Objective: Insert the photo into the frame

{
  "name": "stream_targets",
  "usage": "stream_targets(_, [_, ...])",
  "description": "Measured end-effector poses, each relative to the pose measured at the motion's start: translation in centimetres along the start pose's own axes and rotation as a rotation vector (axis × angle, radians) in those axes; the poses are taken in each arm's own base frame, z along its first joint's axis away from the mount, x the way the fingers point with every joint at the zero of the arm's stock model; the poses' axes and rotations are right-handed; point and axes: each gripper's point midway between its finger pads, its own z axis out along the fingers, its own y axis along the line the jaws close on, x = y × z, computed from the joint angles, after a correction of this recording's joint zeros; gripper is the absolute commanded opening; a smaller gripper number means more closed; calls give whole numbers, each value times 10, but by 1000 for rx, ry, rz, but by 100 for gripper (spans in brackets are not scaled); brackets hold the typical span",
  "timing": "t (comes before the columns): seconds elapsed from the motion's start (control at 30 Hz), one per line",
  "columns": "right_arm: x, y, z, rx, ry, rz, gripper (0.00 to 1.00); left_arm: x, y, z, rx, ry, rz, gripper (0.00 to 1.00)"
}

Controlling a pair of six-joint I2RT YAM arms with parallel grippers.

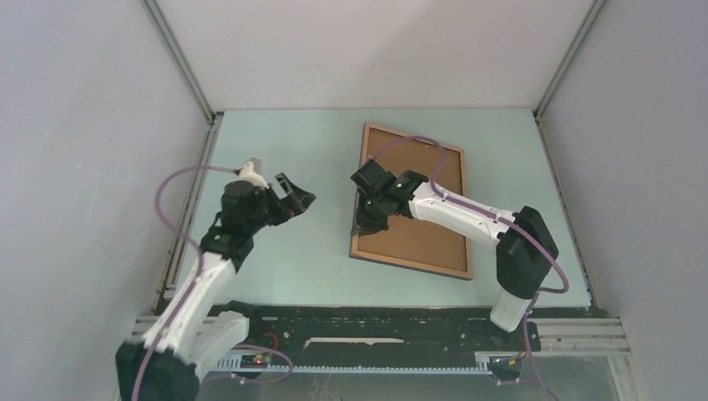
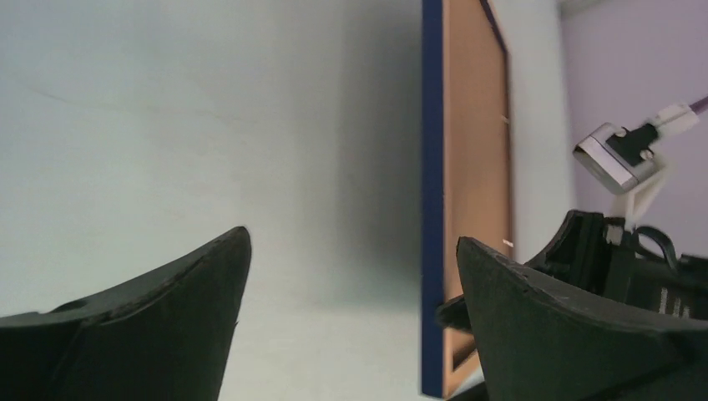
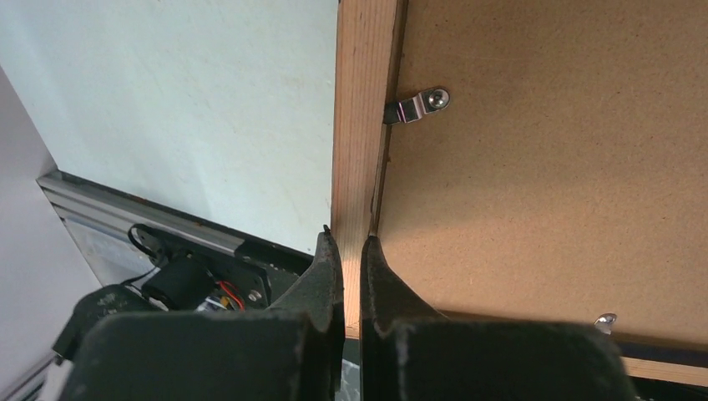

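My right gripper is reaching across the brown board to the frame's raised rail [image 1: 354, 245], so my left gripper should grab the rail's dark blue side [image 2: 432, 167] and lift the frame.
The frame [image 1: 409, 242] lies back side up at mid-right of the table, its brown board facing up. My right gripper [image 1: 365, 224] is shut on the frame's left wooden rail [image 3: 363, 125], one finger on each side. My left gripper [image 1: 296, 194] is open and empty, left of the frame and apart from it. In the left wrist view the frame [image 2: 472, 125] stands beyond the open gripper [image 2: 351, 242], its near edge seemingly raised, with a shadow on the table. A dark blue strip [image 2: 431, 167] runs along that edge. I cannot tell whether it is the photo.
Metal turn clips [image 3: 417, 106] hold the backing board [image 3: 543, 167]. Grey walls enclose the pale green table [image 1: 284, 150] on three sides. A black rail with wiring [image 1: 376, 322] runs along the near edge. The right arm's camera and cable [image 2: 622, 154] show at the left wrist view's right.
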Motion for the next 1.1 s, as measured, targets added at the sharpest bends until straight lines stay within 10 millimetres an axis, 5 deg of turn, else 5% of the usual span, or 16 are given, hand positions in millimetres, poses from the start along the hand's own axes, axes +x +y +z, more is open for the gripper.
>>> stream_targets(0.17, [10,-9,-6,-16,9,-24,0,58,-18,58,185,252,-271,100])
stream_targets(0.3, [12,-8,-12,-37,8,-35,0,64,-39,80,302,315,-380,99])
stream_targets(0.57, [12,0,-22,-92,0,-49,0,91,-71,116,399,415,-475,79])
stream_targets(0.9, [15,-7,-34,-117,-2,-63,0,73,-107,138,442,343,-385,63])
stream_targets(1.1, [17,-9,-33,-138,6,-69,0,81,-116,151,417,348,-333,53])
